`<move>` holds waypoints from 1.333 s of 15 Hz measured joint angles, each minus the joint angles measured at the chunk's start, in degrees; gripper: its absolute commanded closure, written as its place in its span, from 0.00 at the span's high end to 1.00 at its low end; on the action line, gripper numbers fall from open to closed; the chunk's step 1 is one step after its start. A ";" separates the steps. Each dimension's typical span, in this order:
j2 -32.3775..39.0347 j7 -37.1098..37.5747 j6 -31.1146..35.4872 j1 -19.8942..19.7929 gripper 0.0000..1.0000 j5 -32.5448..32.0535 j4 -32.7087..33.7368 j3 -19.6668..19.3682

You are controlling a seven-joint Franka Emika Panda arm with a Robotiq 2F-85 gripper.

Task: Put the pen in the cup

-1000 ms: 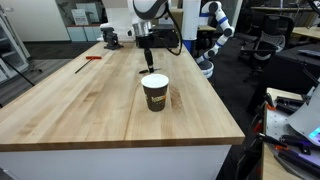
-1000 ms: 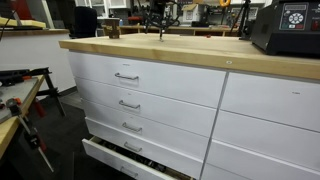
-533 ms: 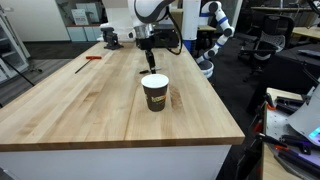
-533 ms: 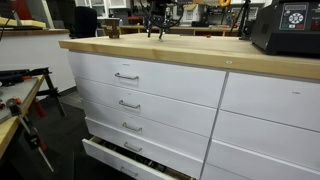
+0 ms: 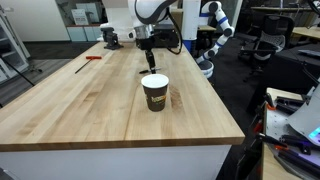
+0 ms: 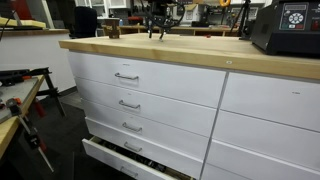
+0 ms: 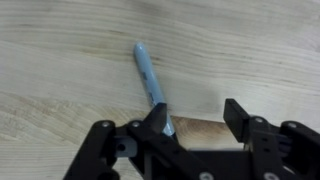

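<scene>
The pen (image 7: 164, 115) runs under one finger instead of lying clear between the two, so the robot's gripper should open wider next, before it closes to grip the pen.
A thin pen (image 7: 150, 82) lies flat on the wooden table; it looks blue-grey in the wrist view. My gripper (image 7: 198, 122) is open just above it. The pen runs under the left finger, with its near end just showing on the inner side, and the rest of the gap between the fingers is empty. In an exterior view the gripper (image 5: 149, 62) hangs over the table a little behind the dark brown paper cup (image 5: 154, 92), which stands upright with its white rim up. The pen can be made out there, on the table by the gripper's fingers. From the drawer side the gripper (image 6: 156, 24) shows far back on the tabletop; the cup shows there too.
A red slender tool (image 5: 92, 58) lies at the far left of the table (image 5: 90, 110), and a dark vise-like object (image 5: 110, 38) stands at the back. A black box (image 6: 290, 28) sits on the tabletop. The bottom drawer (image 6: 125, 160) stands open.
The gripper has shifted slightly and come down a little over the pen since a second ago. Since half a second ago nothing has visibly moved. The cup has not moved.
</scene>
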 measured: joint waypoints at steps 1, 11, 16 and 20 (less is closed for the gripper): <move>0.05 0.00 0.18 0.00 0.98 -0.14 0.00 0.00; 0.43 -0.05 0.32 -0.09 0.47 -0.70 0.11 -0.18; 0.42 -0.05 0.83 -0.18 0.15 -0.71 0.29 -0.53; 0.39 -0.05 0.81 -0.13 0.00 -0.73 0.43 -0.55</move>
